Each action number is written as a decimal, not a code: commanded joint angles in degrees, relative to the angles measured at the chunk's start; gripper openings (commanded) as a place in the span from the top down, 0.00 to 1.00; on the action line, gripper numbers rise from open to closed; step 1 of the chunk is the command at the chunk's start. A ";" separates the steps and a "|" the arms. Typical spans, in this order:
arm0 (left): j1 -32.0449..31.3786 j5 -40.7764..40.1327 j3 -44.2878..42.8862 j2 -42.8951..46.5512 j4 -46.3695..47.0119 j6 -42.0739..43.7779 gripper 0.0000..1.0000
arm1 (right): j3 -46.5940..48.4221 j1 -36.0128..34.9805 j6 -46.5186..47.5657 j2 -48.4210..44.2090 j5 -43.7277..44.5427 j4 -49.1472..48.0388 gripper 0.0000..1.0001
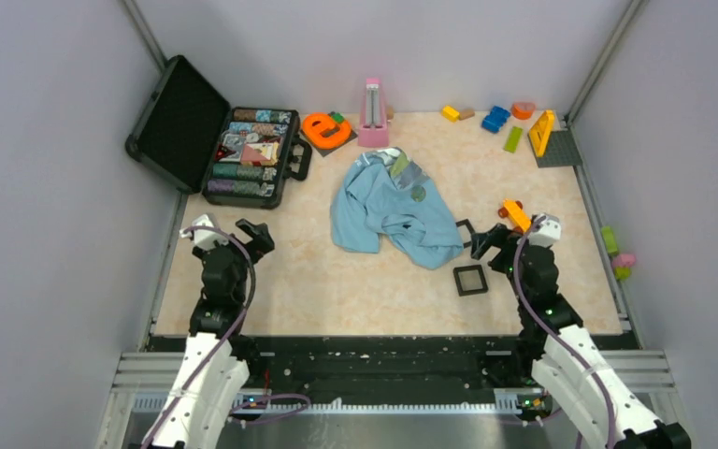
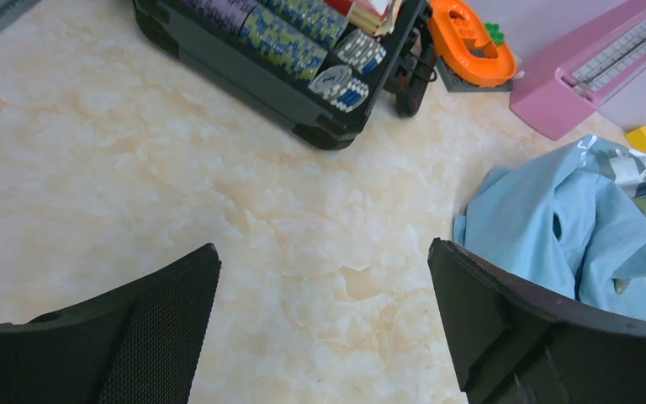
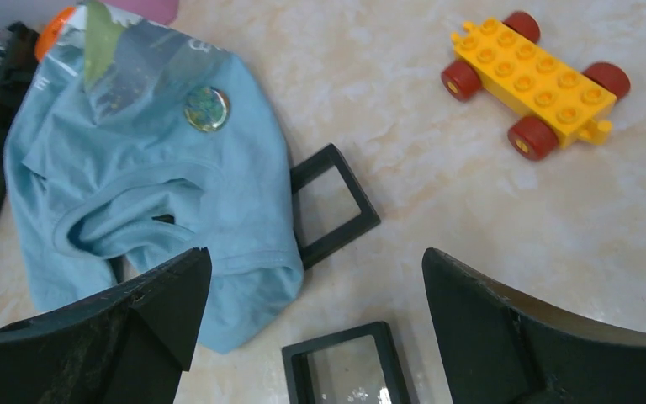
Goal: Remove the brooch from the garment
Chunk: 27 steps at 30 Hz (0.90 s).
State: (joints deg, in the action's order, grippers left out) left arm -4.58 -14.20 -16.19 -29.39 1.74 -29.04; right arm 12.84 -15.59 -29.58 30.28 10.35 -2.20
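Observation:
Clear table [image 1: 303,245] runs from the robot's open left gripper to the T-shirt's raised folds [image 1: 375,215], so the left gripper keeps going there until its fingers close on the cloth.
The light blue T-shirt [image 1: 388,210] lies crumpled at the middle of the table; it also shows in the left wrist view [image 2: 555,227] and the right wrist view [image 3: 135,168]. The small round teal-green brooch [image 1: 418,195] is pinned on its upper right part, clear in the right wrist view [image 3: 207,108]. My left gripper [image 1: 248,234] [image 2: 322,252] is open and empty above bare table, left of the shirt. My right gripper [image 1: 486,245] [image 3: 315,257] is open and empty, just right of the shirt's lower hem, well short of the brooch.
A black square box [image 1: 470,279] [image 3: 349,366] lies below my right gripper, and a black frame [image 3: 336,206] is partly under the shirt's edge. A yellow toy car [image 3: 534,80] sits to the right. An open chip case [image 1: 243,154], a pink metronome [image 1: 373,114] and blocks stand at the back.

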 commanded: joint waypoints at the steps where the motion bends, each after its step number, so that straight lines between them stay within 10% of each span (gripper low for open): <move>1: 0.10 -2.66 -2.47 0.36 -5.85 -4.85 0.01 | 3.73 -0.15 -4.01 3.28 6.08 4.66 0.01; 4: 0.10 -5.19 -3.86 1.42 -11.30 -10.43 0.02 | 6.77 -0.15 -6.98 5.11 6.51 8.54 0.01; 13: -1.87 23.67 -3.36 -14.76 3.12 -15.66 0.10 | 10.15 -0.15 -2.61 9.47 -6.93 3.85 0.02; 20: -19.96 18.23 -13.60 -31.94 5.12 -19.93 0.11 | 16.95 -1.26 2.64 23.84 -16.39 2.09 0.12; 27: -24.64 22.38 -21.93 -47.65 13.92 -26.05 0.15 | 21.90 -6.48 6.21 33.20 -14.60 2.86 0.19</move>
State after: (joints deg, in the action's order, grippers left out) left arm -28.21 5.63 -32.71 -70.52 8.32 -50.74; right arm 30.50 -18.79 -26.65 60.62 -4.47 1.76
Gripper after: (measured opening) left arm 0.860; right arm 0.827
